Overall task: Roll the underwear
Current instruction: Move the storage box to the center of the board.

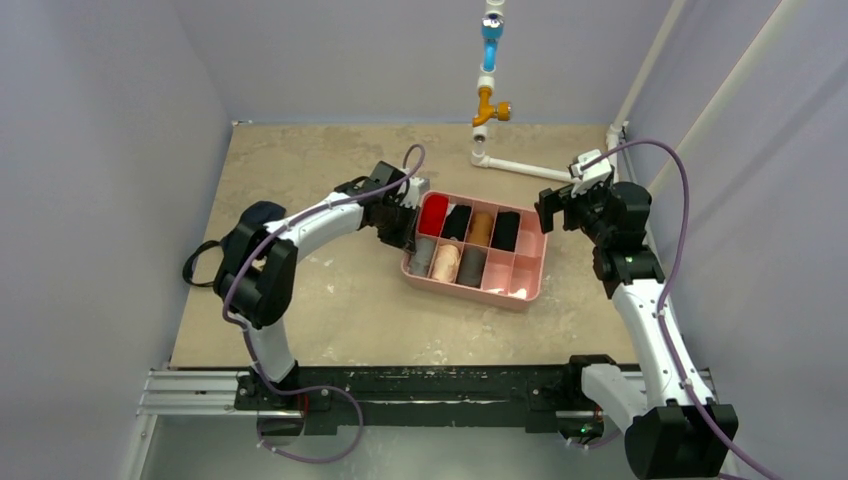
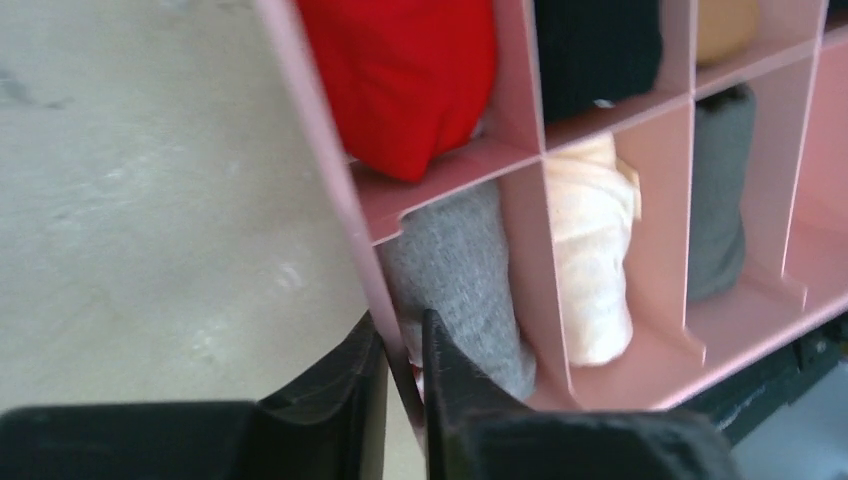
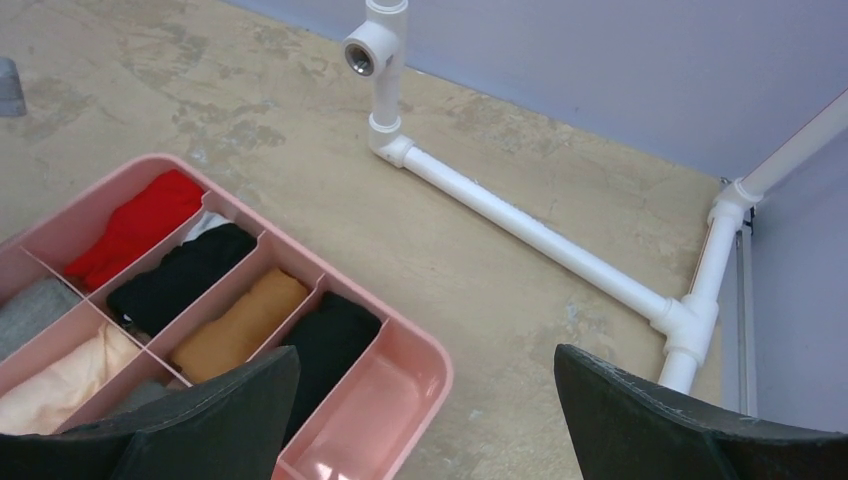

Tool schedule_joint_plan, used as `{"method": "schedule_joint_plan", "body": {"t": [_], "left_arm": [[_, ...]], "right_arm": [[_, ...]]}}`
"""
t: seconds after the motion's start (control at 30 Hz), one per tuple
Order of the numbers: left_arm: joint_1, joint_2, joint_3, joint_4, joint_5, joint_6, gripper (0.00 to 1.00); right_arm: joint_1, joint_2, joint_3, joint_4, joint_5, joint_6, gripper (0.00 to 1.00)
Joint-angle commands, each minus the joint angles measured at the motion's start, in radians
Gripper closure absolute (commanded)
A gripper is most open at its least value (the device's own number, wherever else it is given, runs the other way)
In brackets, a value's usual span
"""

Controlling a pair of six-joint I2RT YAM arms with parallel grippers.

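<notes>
My left gripper should now move the tray with its fingers shut on the pink tray's thin side [image 2: 352, 225] until the tray reaches the table's open back edge [image 1: 400, 128], and then let go.
The underwear [image 1: 257, 214] is a dark navy fabric heap at the table's left side, partly hidden behind my left arm; no cream band shows. It is out of both wrist views. My left gripper [image 1: 405, 232] is far from it, at the pink tray's [image 1: 527, 292] left end. In the left wrist view this gripper [image 2: 403, 372] is shut on the tray's thin left wall [image 2: 330, 170], one finger outside and one inside beside a light grey roll [image 2: 460, 270]. My right gripper [image 1: 551, 210] hovers open and empty over the tray's far right corner [image 3: 425, 352].
The tray holds a red roll [image 1: 433, 214], black rolls [image 1: 457, 222], a tan roll [image 1: 481, 228], a cream roll [image 1: 445, 263] and a dark grey roll [image 1: 470, 266]; its right compartments [image 3: 375, 400] hold nothing. A white pipe frame [image 3: 530, 225] runs along the back right. A black strap loop [image 1: 200, 266] lies by the underwear.
</notes>
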Motion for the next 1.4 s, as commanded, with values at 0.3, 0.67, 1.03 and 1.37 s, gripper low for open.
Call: {"method": "schedule_joint_plan", "body": {"t": [0.3,0.67,1.03,1.37], "left_arm": [[0.309,-0.029,0.071,-0.065,-0.146,-0.009,1.0],[0.484,0.12,0.342,-0.091,-0.261,-0.016,1.0],[0.491,0.401,0.708,-0.172,-0.211,-0.107,1.0],[0.464,0.549,0.94,-0.196,-0.181,-0.126,0.94]], "right_arm": [[-0.003,0.001,-0.003,0.034,-0.034,-0.017,0.01],[-0.003,-0.009,-0.002,0.026,-0.045,-0.018,0.01],[-0.003,-0.007,-0.005,0.029,-0.051,-0.016,0.01],[-0.003,0.007,-0.01,0.033,-0.04,-0.019,0.01]]}}
